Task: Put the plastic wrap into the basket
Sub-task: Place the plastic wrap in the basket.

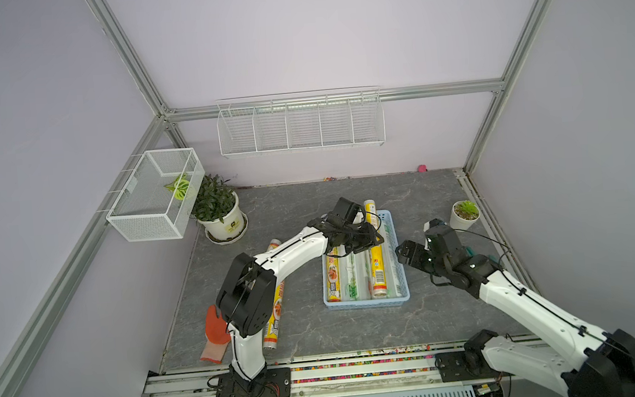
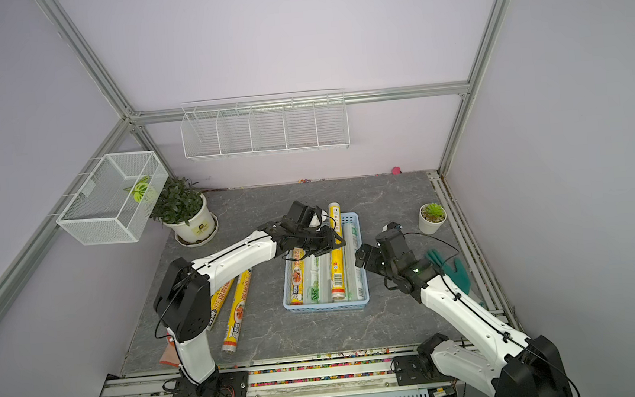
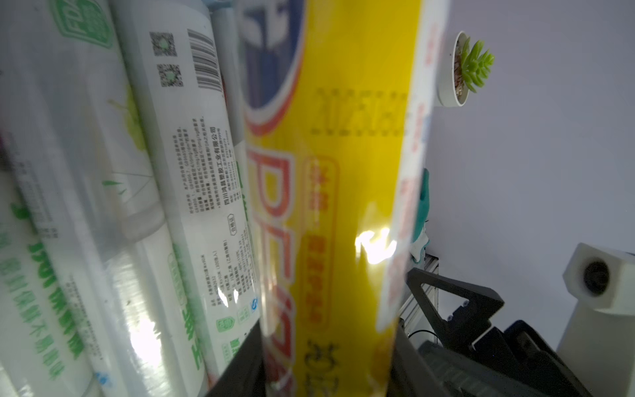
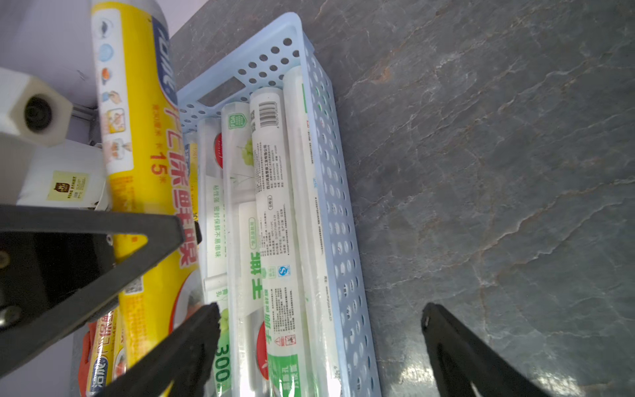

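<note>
My left gripper should next bring the yellow roll point(image 1: 378, 272) down until it lies next to the white rolls in the basket point(image 1: 393, 276), inside the basket's rim, because it is hanging parallel to them.
The light-blue basket point(image 1: 367, 303) point(image 2: 326, 306) point(image 4: 336, 192) holds several plastic wrap rolls, yellow point(image 1: 333, 279) and translucent white point(image 1: 351, 278) point(image 3: 192, 172). My left gripper point(image 1: 361, 238) point(image 2: 325, 241) point(image 3: 326, 371) is shut on a yellow roll point(image 1: 377, 268) point(image 2: 338, 271) point(image 3: 326, 206) point(image 4: 141, 137) lying lengthwise over the basket, its far end past the far rim. My right gripper point(image 1: 405, 252) point(image 2: 363, 258) point(image 4: 319, 311) stands open at the basket's right wall, holding nothing. Two more yellow rolls point(image 2: 236, 318) point(image 2: 221, 300) lie on the table under the left arm.
A potted plant point(image 1: 218, 211) and white wire-mesh box point(image 1: 153, 197) stand back left, a wire rack point(image 1: 300, 125) hangs on the back wall. A small succulent point(image 1: 464, 213) sits back right. An orange glove point(image 1: 216, 331) and a green glove point(image 2: 449, 266) lie at the sides.
</note>
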Controlling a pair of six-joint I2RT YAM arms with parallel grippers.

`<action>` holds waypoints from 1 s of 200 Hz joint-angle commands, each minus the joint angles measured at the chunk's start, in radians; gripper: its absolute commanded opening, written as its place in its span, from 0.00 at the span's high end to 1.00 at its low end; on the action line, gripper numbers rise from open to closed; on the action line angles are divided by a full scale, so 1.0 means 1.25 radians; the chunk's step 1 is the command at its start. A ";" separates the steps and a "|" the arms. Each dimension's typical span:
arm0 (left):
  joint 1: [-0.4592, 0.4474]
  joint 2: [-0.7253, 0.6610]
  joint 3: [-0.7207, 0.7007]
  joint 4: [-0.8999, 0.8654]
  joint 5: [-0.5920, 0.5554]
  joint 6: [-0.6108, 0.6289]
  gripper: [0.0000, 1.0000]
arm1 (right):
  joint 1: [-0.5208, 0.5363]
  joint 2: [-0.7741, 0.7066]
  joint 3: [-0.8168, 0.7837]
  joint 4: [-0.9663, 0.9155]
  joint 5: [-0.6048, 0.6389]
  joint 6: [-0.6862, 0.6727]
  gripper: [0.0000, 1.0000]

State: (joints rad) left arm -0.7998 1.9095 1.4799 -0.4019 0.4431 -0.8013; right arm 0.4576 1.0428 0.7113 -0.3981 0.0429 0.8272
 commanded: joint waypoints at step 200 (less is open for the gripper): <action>-0.022 0.166 0.151 -0.112 -0.050 -0.040 0.78 | -0.004 0.028 -0.034 0.007 -0.068 0.021 0.03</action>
State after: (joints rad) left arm -0.8234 2.0911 1.6310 -0.5331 0.3756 -0.8452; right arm 0.4572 1.0740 0.6918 -0.3996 -0.0463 0.8463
